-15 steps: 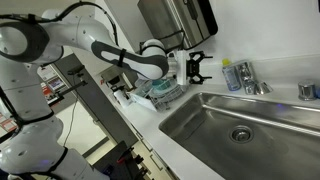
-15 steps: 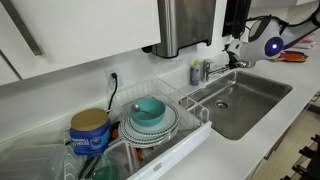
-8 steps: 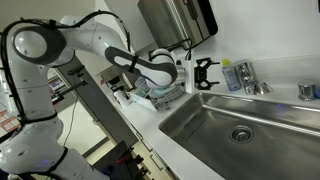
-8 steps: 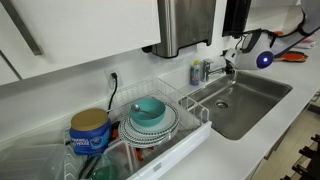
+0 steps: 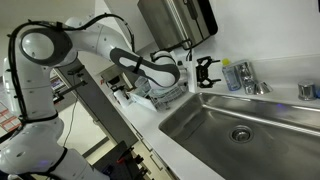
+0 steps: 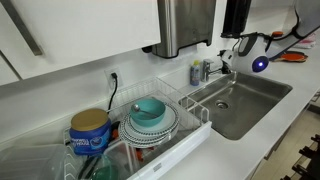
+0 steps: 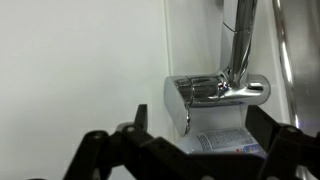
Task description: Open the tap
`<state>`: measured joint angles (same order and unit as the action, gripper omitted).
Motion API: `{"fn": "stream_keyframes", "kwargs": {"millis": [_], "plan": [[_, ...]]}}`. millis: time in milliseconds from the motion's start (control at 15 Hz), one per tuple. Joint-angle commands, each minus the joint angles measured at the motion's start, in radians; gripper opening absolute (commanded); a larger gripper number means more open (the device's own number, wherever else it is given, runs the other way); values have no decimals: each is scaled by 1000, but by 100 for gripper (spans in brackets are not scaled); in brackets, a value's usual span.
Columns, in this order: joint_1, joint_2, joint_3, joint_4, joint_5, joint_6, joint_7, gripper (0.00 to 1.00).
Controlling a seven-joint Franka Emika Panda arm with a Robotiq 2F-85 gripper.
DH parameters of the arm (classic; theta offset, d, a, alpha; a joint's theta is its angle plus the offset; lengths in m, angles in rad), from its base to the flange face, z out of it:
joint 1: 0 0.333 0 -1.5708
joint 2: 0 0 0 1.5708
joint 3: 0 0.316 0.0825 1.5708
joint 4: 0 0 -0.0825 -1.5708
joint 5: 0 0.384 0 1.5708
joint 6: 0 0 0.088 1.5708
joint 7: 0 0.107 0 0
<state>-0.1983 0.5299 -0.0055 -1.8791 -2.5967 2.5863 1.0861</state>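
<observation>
My gripper's fingers are spread, and the tap lever is still out ahead of them. I should move toward the lever's loose end, close the fingers and push it up.
The tap (image 5: 250,79) is a small shiny chrome faucet on the white counter behind the sink; it also shows in an exterior view (image 6: 211,68). In the wrist view the tap (image 7: 215,91) fills the middle, its spout rising to the top edge. My gripper (image 5: 207,72) is open and empty, hovering just beside a blue-labelled bottle (image 5: 231,76) that stands between it and the tap. In the wrist view the gripper (image 7: 200,120) has its dark fingers (image 7: 140,122) spread wide below the tap, apart from it, with the bottle label (image 7: 228,142) between them.
The steel sink (image 5: 205,125) lies in front of the tap. A dish rack (image 6: 190,135) with a teal bowl (image 6: 150,110) and plates stands on the counter by a blue can (image 6: 90,132). A big steel wall dispenser (image 6: 185,25) hangs above.
My gripper has moved along the counter towards the tap and the bottle. It stays open. The tap has not moved.
</observation>
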Motion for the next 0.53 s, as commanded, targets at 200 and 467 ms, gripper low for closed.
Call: {"fn": "stream_keyframes", "kwargs": {"millis": [200, 467], "plan": [[-2, 40, 53, 46, -5, -109, -13, 100], [24, 97, 73, 105, -9, -205, -14, 100]]}}
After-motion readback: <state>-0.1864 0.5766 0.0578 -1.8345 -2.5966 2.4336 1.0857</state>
